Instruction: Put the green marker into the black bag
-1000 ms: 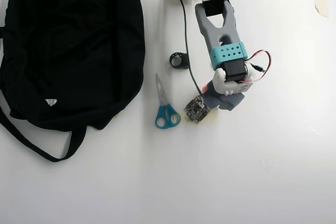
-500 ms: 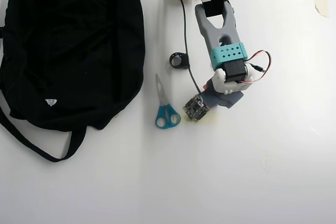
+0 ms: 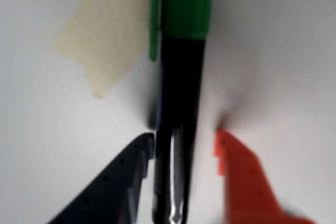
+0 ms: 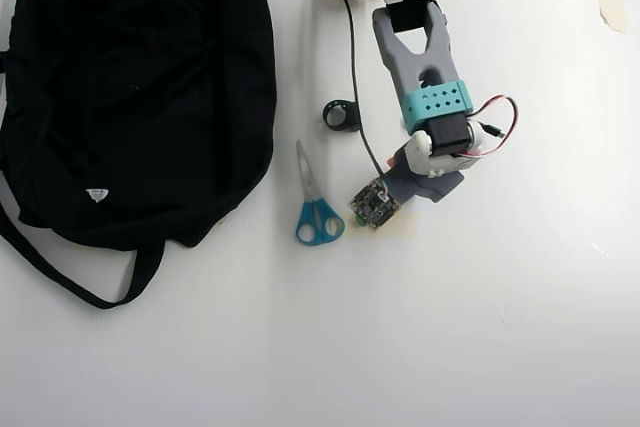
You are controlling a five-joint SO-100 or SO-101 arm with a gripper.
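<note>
The green marker [image 3: 181, 77] will come loose right away when I lift and will leave the tape behind, because the beige tape piece [image 3: 113, 32] runs under the cap, not over it.
The green marker [image 3: 181, 77] lies on the white table in the wrist view, its bright green cap toward the top and its black barrel running down between my fingers. My gripper [image 3: 184, 139] is open and straddles the barrel: the dark finger [image 3: 118, 187] touches its left side, while the orange finger [image 3: 244, 182] stands a small gap off its right side. From overhead, my gripper [image 4: 405, 194] points straight down and hides most of the marker. The black bag [image 4: 140, 87] lies flat at the far left, well apart from my arm.
Blue-handled scissors [image 4: 317, 209] lie just left of my wrist, and a small black ring-shaped object [image 4: 341, 114] sits above them. A beige tape piece [image 3: 105, 40] is stuck to the table under the marker's cap. A thin black cable [image 4: 353, 57] runs down to the wrist camera.
The wrist has shifted very slightly toward the arm's base and settled over the marker. Bag and scissors have not moved.
</note>
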